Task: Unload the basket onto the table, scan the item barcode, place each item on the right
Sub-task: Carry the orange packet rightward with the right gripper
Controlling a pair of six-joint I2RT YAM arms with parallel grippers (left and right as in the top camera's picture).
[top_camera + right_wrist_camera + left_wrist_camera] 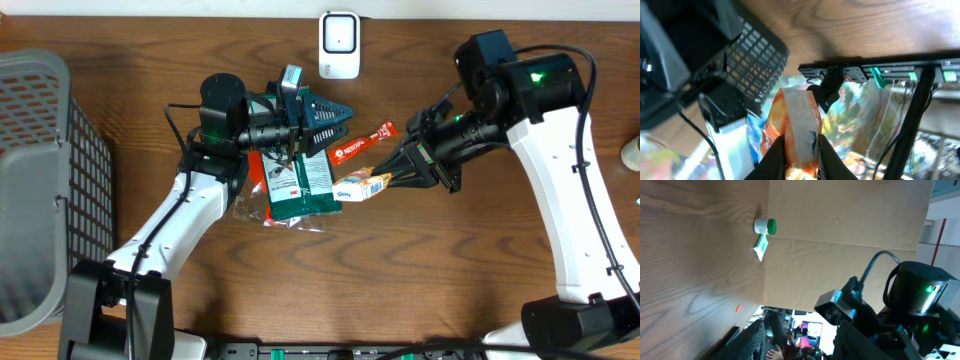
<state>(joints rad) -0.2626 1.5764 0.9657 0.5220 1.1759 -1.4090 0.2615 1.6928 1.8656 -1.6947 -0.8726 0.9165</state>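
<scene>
The orange snack packet's barcode [375, 186] points up, away from the scanner, so the robot's right gripper should turn the packet and move it over the white barcode scanner [340, 42].
A white barcode scanner [339, 45] stands at the table's back edge. My right gripper [402, 168] is shut on one end of an orange snack packet [362, 185]. In the right wrist view the packet [797, 120] is pinched between the two dark fingers of the gripper [801, 145]. A green packet [300, 185] and a red bar [362, 145] lie mid-table. My left gripper [325, 115] hovers over them, turned sideways. In its wrist view the left gripper [802, 332] is open, and only background shows between the fingers.
A grey mesh basket [40, 180] fills the left side of the table. A white bottle with a green cap [765, 226] and a small sachet [760, 247] stand at the far right [632, 152]. The right arm [920, 295] faces the left wrist camera.
</scene>
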